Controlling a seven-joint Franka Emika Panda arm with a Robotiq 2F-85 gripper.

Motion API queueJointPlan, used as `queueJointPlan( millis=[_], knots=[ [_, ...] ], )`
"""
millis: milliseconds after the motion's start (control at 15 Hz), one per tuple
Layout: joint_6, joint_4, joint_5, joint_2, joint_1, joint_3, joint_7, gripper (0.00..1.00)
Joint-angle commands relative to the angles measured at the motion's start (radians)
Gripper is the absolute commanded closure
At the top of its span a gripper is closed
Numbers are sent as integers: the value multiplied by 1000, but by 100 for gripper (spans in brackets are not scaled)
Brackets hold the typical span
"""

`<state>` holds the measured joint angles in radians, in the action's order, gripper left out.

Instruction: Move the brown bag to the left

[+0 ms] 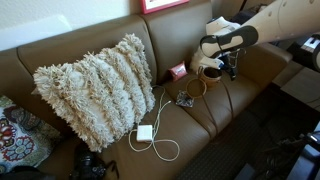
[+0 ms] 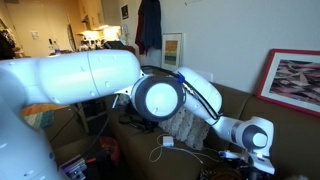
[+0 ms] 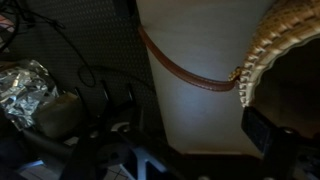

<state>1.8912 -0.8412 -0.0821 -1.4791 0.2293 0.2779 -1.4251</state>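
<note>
My gripper should go up and move toward the bag's opening until its fingers are on both sides of the bag's rim, because the brown bag's woven rim is under one finger.
The brown bag is a small woven tan bucket on the sofa seat, with its thin hoop handle lying toward the front. My gripper hangs right at the bag's far side, jaws open with nothing between them. In the wrist view the bag's woven rim fills the upper right and the brown handle curves across a pale surface. One dark finger shows just below the rim. Whether the finger touches the bag cannot be told.
A large shaggy cream pillow leans on the brown sofa. A white charger with cable lies on the seat. A small pink box and a dark small item sit by the bag, with a white plush behind.
</note>
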Motion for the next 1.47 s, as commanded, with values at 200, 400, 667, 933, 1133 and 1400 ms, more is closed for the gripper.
queueJointPlan(
  millis=[200, 400, 667, 933, 1133, 1400],
  knots=[
    [-55, -16, -15, 0, 10, -8, -10, 0],
    [-38, -18, -26, 0, 8, -7, 0, 0],
    [64, -15, -42, 1, 9, -11, 6, 0],
    [192, -17, -39, 2, 13, -21, 47, 0],
    [206, -19, -33, 2, 12, -19, 66, 0],
    [179, -26, -34, 2, 10, -9, 61, 0]
  ],
)
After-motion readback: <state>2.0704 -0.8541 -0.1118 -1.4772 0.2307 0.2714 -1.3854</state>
